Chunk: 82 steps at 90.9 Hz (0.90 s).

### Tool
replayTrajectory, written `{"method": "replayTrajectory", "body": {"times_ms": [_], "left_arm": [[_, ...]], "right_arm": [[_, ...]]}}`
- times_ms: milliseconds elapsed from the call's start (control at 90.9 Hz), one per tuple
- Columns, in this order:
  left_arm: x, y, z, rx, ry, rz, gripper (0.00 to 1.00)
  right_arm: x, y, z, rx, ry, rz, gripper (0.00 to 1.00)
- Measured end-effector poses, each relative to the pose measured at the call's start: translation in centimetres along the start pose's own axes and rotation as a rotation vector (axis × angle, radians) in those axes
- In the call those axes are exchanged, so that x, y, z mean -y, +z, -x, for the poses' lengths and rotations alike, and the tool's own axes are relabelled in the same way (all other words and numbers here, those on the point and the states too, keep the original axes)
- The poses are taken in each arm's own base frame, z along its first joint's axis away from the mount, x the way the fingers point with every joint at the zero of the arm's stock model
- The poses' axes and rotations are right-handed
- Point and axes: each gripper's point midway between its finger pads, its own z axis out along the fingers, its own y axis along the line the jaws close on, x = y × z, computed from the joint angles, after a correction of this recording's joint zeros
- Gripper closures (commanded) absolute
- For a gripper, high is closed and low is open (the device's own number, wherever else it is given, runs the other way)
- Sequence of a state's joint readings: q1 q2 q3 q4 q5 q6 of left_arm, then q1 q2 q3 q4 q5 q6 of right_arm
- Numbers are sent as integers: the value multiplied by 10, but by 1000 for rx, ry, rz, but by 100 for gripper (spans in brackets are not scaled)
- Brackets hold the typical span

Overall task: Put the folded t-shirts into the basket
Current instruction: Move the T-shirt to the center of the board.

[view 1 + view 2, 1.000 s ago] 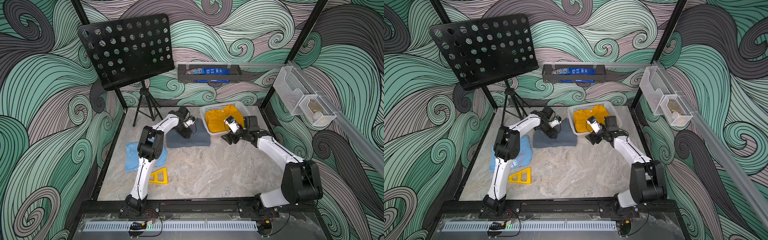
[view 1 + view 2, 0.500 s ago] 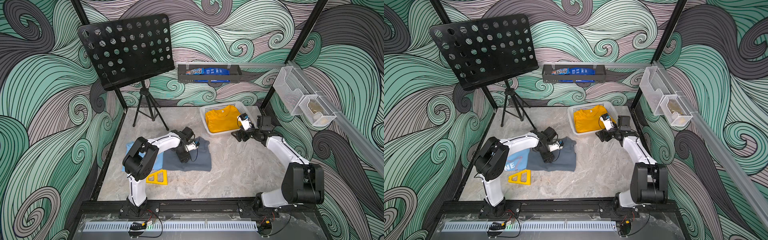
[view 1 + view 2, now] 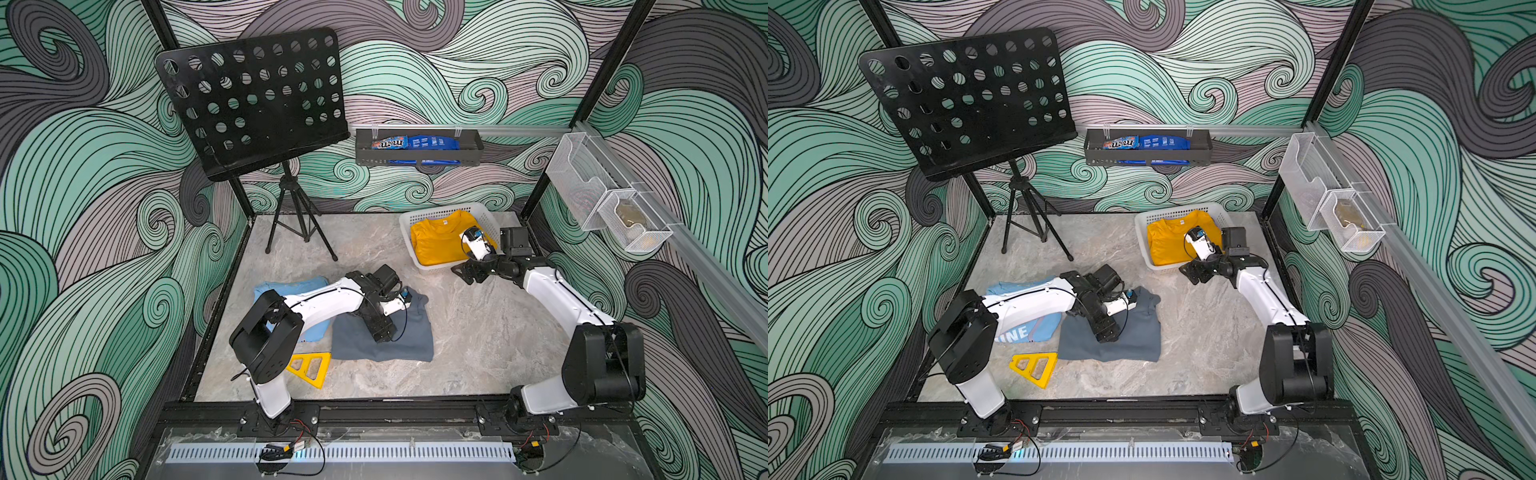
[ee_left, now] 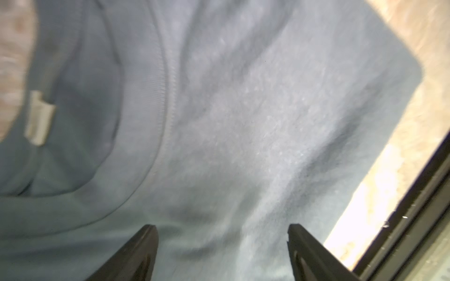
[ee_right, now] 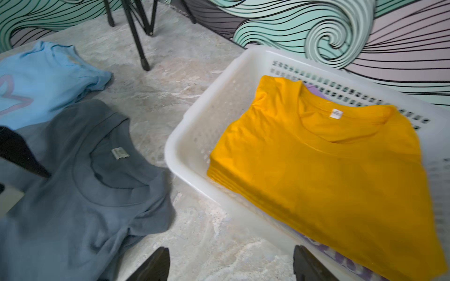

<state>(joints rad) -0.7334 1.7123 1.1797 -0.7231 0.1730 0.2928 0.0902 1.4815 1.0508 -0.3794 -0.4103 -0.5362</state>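
My left gripper is over the slate grey t-shirt's chest point(image 3: 406, 339). I should back off and grip a shoulder point(image 5: 84, 111) of the t-shirt with each gripper before lifting it.
The slate grey t-shirt point(image 3: 415, 332) point(image 3: 1138, 345) lies folded on the table, left of centre. My left gripper point(image 3: 380, 328) point(image 3: 1105, 328) hovers low over it. In the left wrist view its jaws point(image 4: 222, 233) stand open, with grey cloth point(image 4: 243, 121) below them. The light blue t-shirt point(image 3: 291, 286) point(image 3: 1017, 289) lies partly under the left arm. The white basket point(image 3: 405, 226) point(image 3: 1141, 226) at the back right holds the mustard-yellow t-shirt point(image 3: 436, 245) point(image 5: 316, 170) on top of a purple one point(image 5: 341, 255). My right gripper point(image 3: 467, 274) point(image 5: 230, 258) is open and empty above bare table, just in front of the basket point(image 5: 194, 121).
A yellow triangle point(image 3: 309, 368) lies near the front left. A black music stand point(image 3: 253, 99) on a tripod point(image 3: 297, 224) stands at the back left. On the walls are a dark shelf tray point(image 3: 417, 151) with blue packets and see-through bins point(image 3: 602, 203).
The grey t-shirt and my left gripper have moved from beside the basket toward the table's front. The left jaws have widened. My right gripper has shifted slightly near the basket's front corner.
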Motion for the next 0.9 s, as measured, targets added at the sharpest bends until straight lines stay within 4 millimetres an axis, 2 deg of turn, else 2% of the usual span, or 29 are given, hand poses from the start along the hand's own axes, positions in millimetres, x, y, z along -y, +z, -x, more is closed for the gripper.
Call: {"method": "replayTrajectory", "body": {"times_ms": [110,231,319,429,517,594,671,803,902], "left_arm": [[-27,-31,2,92,-77,27,13],[-77,-61,-13,170,-228,73,13],[-105,-62,-32,159,-344,69,15],[-118,-49,-43,102,-426,21,15],[-120,-37,-46,67,-442,-10,15],[-118,-30,-50,35,-451,-28,15],[-118,-26,-51,14,-458,-40,15],[-116,-23,-48,5,-460,-75,15],[-110,-22,-43,10,-465,-128,15]], "right_arm": [[-55,16,-15,-47,-83,116,19],[-119,32,-31,-92,-184,259,25],[-163,42,-42,-127,-262,351,32],[-203,58,-63,-193,-357,430,42],[-212,68,-87,-264,-384,444,49],[-210,70,-105,-309,-403,432,53],[-204,68,-113,-317,-429,408,56],[-192,54,-129,-324,-472,359,57],[-175,37,-142,-344,-464,316,52]]}}
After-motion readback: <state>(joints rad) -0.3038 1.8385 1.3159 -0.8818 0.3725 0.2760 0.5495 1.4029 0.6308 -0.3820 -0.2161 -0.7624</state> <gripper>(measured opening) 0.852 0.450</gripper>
